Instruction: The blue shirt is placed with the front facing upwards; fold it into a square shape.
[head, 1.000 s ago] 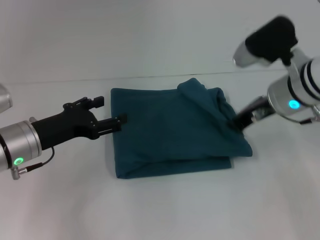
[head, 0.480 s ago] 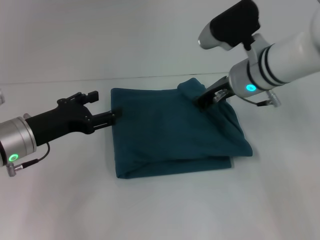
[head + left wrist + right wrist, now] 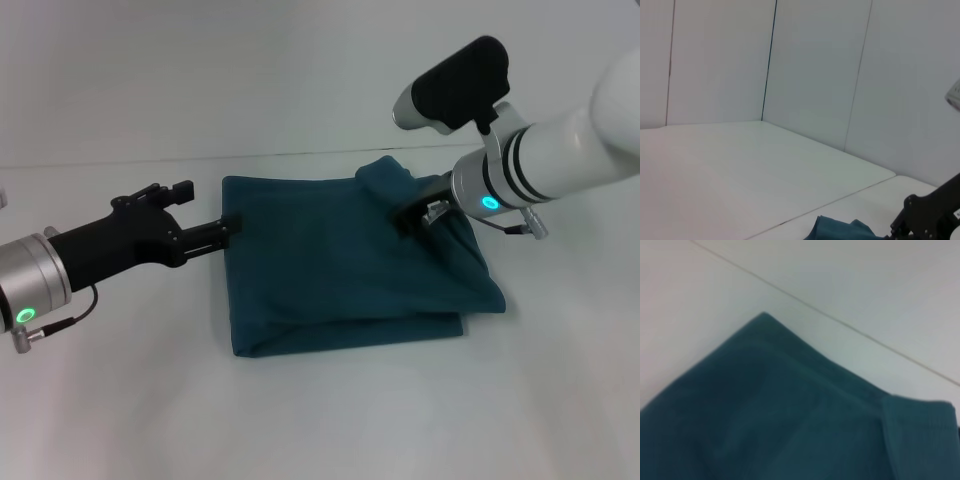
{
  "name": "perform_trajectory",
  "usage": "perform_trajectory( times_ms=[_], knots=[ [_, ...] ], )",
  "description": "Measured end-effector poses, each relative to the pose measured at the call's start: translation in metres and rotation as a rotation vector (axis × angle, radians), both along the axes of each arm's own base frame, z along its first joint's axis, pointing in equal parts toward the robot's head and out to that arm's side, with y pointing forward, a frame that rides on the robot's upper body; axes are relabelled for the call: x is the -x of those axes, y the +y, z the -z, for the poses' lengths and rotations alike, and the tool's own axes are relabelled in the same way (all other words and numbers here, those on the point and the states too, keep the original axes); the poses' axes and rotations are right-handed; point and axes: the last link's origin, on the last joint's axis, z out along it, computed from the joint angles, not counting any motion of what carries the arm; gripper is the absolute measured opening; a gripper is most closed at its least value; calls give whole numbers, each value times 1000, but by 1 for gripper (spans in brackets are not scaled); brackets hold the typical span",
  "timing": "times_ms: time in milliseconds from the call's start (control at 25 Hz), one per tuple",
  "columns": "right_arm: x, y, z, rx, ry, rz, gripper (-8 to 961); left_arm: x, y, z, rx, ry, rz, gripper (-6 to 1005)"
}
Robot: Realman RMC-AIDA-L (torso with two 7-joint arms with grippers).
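Note:
The blue shirt's corner cloth (image 3: 385, 178) bulges inward under my right gripper. I should pull it back out to the open far corner (image 3: 440, 163) and lay it flat.
The blue shirt (image 3: 345, 270) lies folded into a rough square in the middle of the white table, its plain teal cloth facing up. A loose hump of cloth (image 3: 385, 175) rises at its far right corner. My right gripper (image 3: 412, 213) sits low over that hump, against the cloth; whether it grips the cloth is hidden. The right wrist view shows the shirt (image 3: 790, 420) in its lower part, with a folded band (image 3: 920, 440) at one side, and bare white table above. My left gripper (image 3: 228, 231) hovers at the shirt's left edge, well above the table. The left wrist view shows a bit of the shirt (image 3: 840, 231) and the right gripper (image 3: 930, 215).
The white table (image 3: 320, 420) spreads bare around the shirt. A pale wall (image 3: 250, 70) stands behind it, meeting the table beyond a seam just past the shirt's far edge.
My right gripper has swung from the shirt's right side inward and up to the hump at the far right corner. The left gripper has drawn back slightly to the left. The shirt has kept its shape.

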Motion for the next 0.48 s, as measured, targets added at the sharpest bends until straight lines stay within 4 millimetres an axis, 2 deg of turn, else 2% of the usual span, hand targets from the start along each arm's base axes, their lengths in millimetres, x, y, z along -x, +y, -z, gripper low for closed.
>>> perform_trajectory(
  times_ms=[200, 480],
  knots=[
    [-11, -1, 3, -10, -6, 6, 4, 0, 0, 2, 1, -1, -1, 887],
    [-24, 4, -5, -74, -33, 8, 5, -1, -1, 3, 3, -4, -2, 888]
  ],
)
